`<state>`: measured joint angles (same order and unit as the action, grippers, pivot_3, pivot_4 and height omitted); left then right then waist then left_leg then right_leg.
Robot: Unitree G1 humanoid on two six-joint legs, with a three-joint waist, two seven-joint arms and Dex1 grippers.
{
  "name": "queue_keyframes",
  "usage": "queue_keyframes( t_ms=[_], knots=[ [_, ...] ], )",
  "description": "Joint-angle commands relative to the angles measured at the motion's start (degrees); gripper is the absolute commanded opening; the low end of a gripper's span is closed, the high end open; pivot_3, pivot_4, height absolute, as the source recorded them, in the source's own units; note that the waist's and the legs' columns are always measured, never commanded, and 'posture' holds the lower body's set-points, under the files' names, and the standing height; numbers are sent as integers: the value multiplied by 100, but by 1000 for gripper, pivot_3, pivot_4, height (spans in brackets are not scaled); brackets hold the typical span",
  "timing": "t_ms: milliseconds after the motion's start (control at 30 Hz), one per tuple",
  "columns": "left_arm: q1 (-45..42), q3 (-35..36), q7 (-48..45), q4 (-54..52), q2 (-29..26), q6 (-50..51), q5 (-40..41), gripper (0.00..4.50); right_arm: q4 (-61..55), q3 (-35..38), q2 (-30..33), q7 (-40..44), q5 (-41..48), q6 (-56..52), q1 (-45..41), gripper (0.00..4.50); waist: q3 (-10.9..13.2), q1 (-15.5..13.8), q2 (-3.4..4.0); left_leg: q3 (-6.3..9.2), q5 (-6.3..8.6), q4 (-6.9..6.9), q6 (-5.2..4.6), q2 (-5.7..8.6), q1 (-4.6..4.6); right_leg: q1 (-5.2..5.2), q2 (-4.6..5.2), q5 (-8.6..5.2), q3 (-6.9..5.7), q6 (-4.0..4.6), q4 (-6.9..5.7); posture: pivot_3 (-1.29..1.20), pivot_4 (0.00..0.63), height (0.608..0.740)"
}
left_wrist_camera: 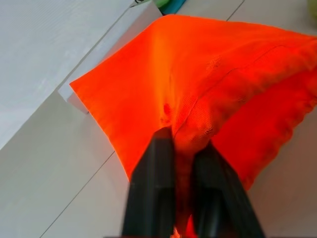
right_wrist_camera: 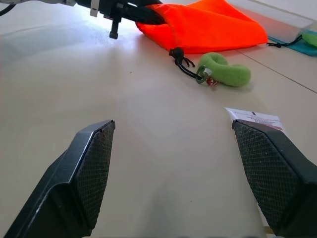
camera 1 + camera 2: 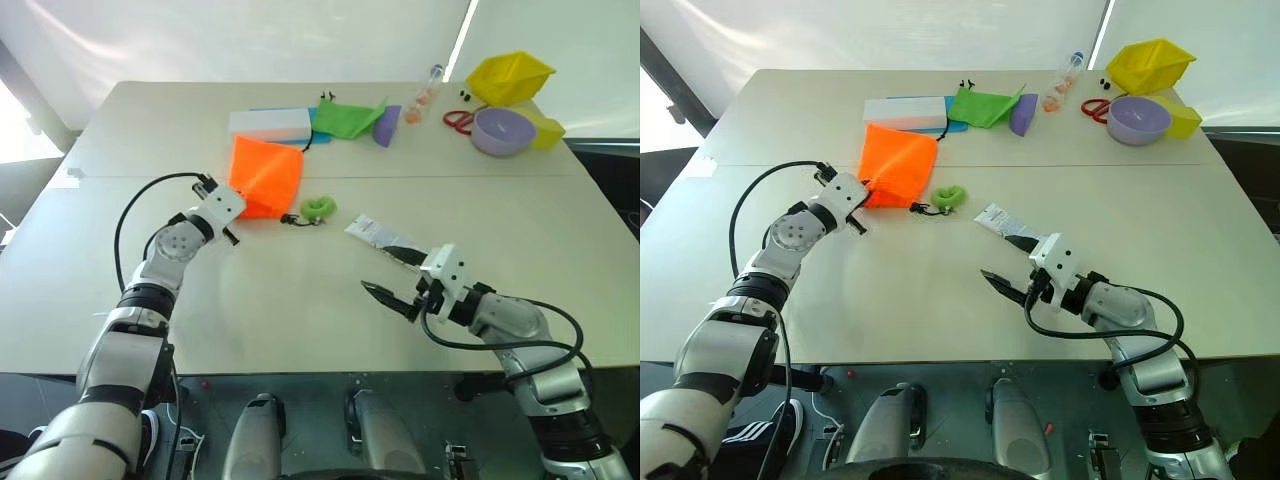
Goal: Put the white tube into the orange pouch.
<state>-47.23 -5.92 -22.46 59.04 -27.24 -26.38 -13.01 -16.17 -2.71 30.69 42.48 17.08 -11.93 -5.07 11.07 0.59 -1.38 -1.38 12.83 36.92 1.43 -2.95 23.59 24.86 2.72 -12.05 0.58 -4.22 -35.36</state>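
The orange pouch (image 3: 265,178) seems barely the length of the white tube (image 3: 378,237), so the tube's near end will stay visible at the pouch's opening as I push it in.
The orange pouch (image 3: 266,175) lies left of the table's middle, with its black cord running to a green ring (image 3: 318,208). My left gripper (image 3: 241,204) is shut on the pouch's near-left edge; in the left wrist view both fingers (image 1: 153,163) pinch a fold of orange fabric. The white tube (image 3: 372,230) lies flat to the right of the ring. My right gripper (image 3: 392,276) hovers open just near of the tube. In the right wrist view the tube's crimped end (image 2: 255,119) shows above one finger, which hides the rest of it.
Along the far edge stand a white box (image 3: 270,124), a green cloth pouch (image 3: 345,118), a small bottle (image 3: 430,93), red scissors (image 3: 457,121), a purple bowl (image 3: 503,131) and a yellow bin (image 3: 510,76). Bare tabletop (image 3: 290,290) lies between my arms.
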Motion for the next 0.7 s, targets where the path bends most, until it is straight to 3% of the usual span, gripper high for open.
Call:
queue_keyframes(
  t_ms=[33,167,333,567,700],
  knots=[
    [88,115,-394,-306,-116,115,259,53,-145,151,-31,-71,3,128,-99,3990,0,6,0,0,0,0,0,0,0,0,0,0,0,0,0,0,150,740],
    [477,178,-1247,-1015,-235,706,664,53,-63,189,-1,-97,-19,183,-119,3990,0,15,0,-1,0,0,0,-1,-1,0,0,2,2,3,0,0,150,740],
    [1267,220,-2093,-2782,-636,1828,1094,53,86,218,-15,-116,-100,303,-155,3990,0,36,1,-1,0,-6,0,-2,-2,2,0,2,4,7,0,0,150,740],
    [2100,360,-2494,-5256,-748,3798,1840,53,426,341,58,-105,-190,523,-255,3990,0,5,1,-1,0,3,0,-1,-2,-3,5,2,6,6,0,0,150,740],
    [2352,352,-2413,-6101,-670,4485,2059,53,613,504,213,-31,-210,603,-272,3990,0,12,1,-3,0,7,0,1,-3,-4,7,-1,11,1,1,0,150,740]
  ],
)
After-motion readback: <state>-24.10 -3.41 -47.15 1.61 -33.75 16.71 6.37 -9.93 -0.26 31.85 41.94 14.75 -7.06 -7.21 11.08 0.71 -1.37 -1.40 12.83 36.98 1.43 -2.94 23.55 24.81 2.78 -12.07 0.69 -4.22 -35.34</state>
